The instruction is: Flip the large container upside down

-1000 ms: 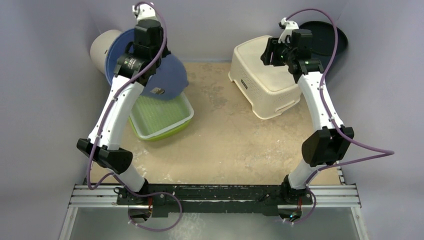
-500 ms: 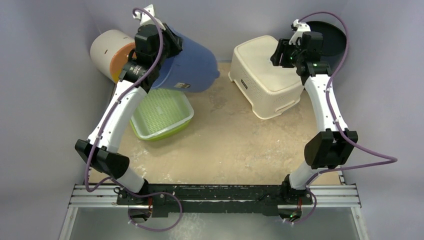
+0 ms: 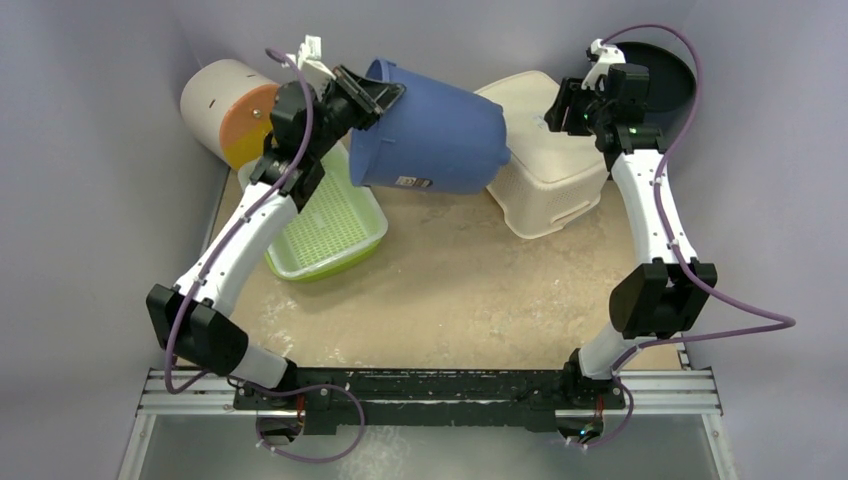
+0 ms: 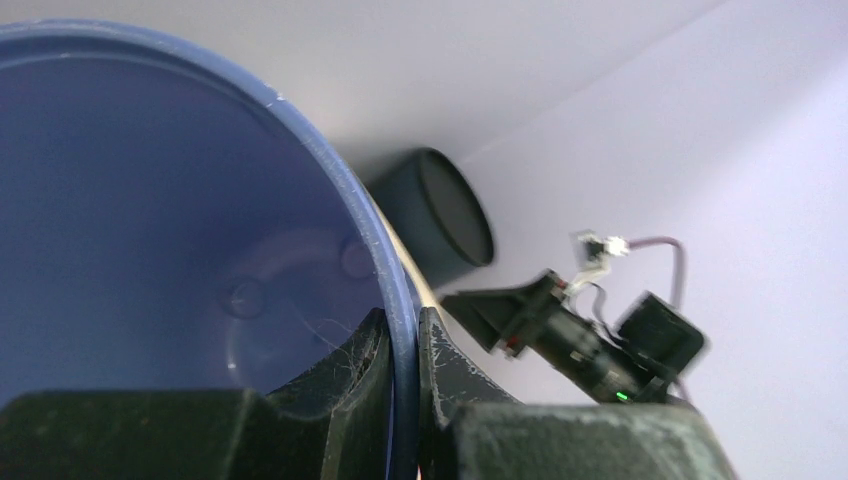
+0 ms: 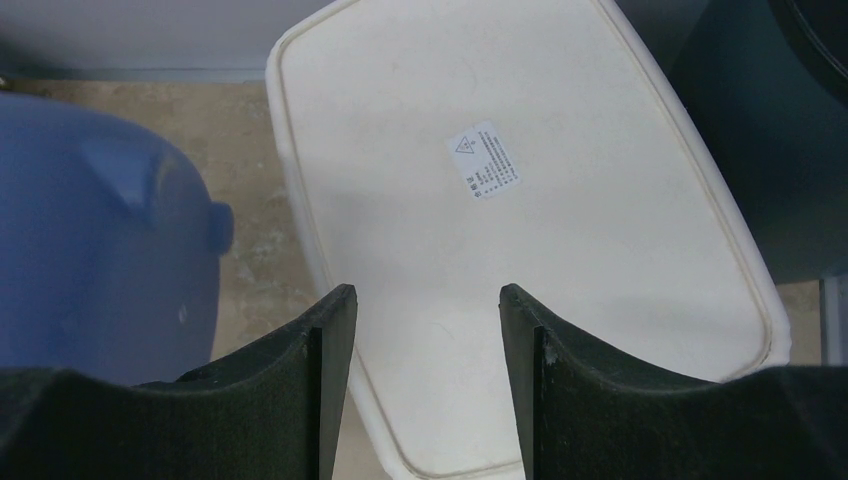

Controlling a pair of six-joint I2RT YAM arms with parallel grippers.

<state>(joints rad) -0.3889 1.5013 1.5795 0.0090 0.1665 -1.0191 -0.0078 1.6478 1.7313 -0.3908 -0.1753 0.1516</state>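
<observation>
I keep my left gripper lowering the blue container (image 3: 440, 130), hanging on its side above the clear space (image 3: 445, 235) by the green tray, until it lies there.
The large blue container (image 3: 430, 140) hangs tilted on its side above the table, its mouth to the left and its base to the right, near the white basket. My left gripper (image 3: 362, 95) is shut on its rim (image 4: 400, 300), one finger inside and one outside. The left wrist view looks into the blue interior (image 4: 170, 250). My right gripper (image 3: 560, 108) is open and empty above the overturned white basket (image 5: 500, 220). The blue container's base (image 5: 100, 240) shows at the left of the right wrist view.
A green tray (image 3: 325, 230) lies below the left arm. A white cylinder with an orange end (image 3: 225, 110) lies at the back left. A dark round bin (image 3: 665, 75) stands at the back right, also seen in the left wrist view (image 4: 440, 215). The white basket (image 3: 545, 170) lies upside down.
My left gripper has swung the blue container up and to the right, from over the green tray to near the white basket, turning it over sideways. The right arm barely moved.
</observation>
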